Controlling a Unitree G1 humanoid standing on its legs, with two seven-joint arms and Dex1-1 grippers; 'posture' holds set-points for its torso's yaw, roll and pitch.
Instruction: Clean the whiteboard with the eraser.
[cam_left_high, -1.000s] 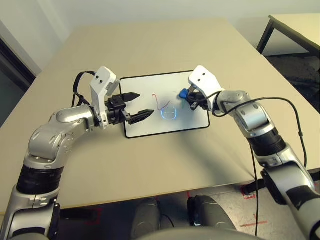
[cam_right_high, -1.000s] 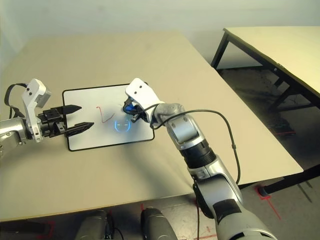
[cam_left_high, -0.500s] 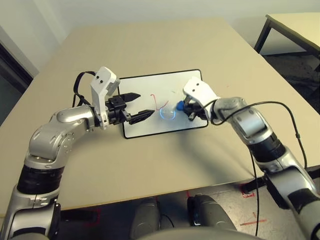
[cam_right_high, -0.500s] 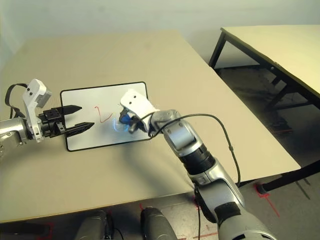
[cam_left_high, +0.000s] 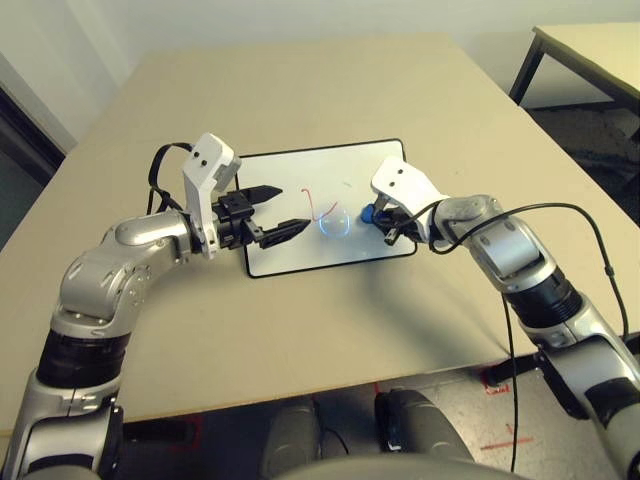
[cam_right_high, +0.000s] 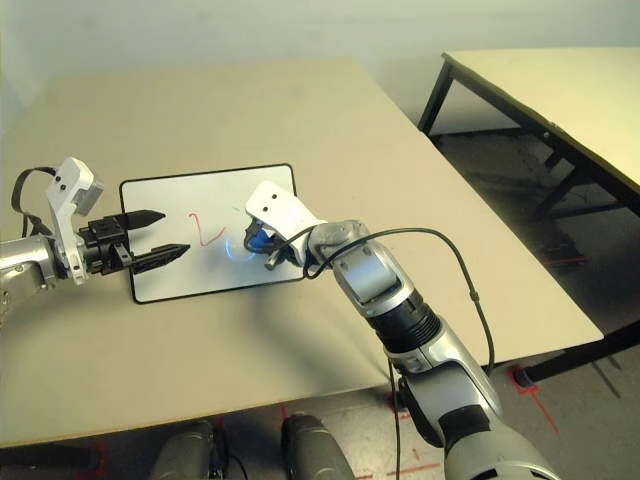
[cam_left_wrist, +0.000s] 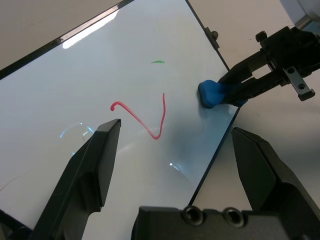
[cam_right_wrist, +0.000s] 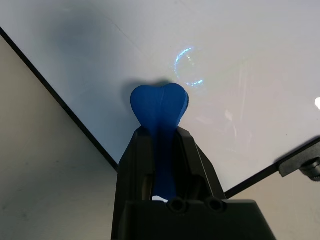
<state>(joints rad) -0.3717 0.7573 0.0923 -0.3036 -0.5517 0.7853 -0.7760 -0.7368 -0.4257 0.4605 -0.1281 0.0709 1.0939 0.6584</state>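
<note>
The blue eraser is on clean surface by the whiteboard's edge, so next my right gripper sweeps back inward and wipes off the red scribble, starting from its near end.
The whiteboard lies flat on the tan table, black-framed. It carries a red scribble and a small green dash. My right gripper is shut on the blue eraser, whose rounded end presses on the board near its right near corner. In the right wrist view the eraser sticks out between the fingers onto the white surface. My left gripper hovers open over the board's left half, nothing between its fingers.
The tan table stretches far beyond the board on all sides. A second table stands at the back right. A black cable loops from my right forearm.
My right gripper has slid the eraser from the board's far right area toward its near edge. The left arm has stayed in place.
</note>
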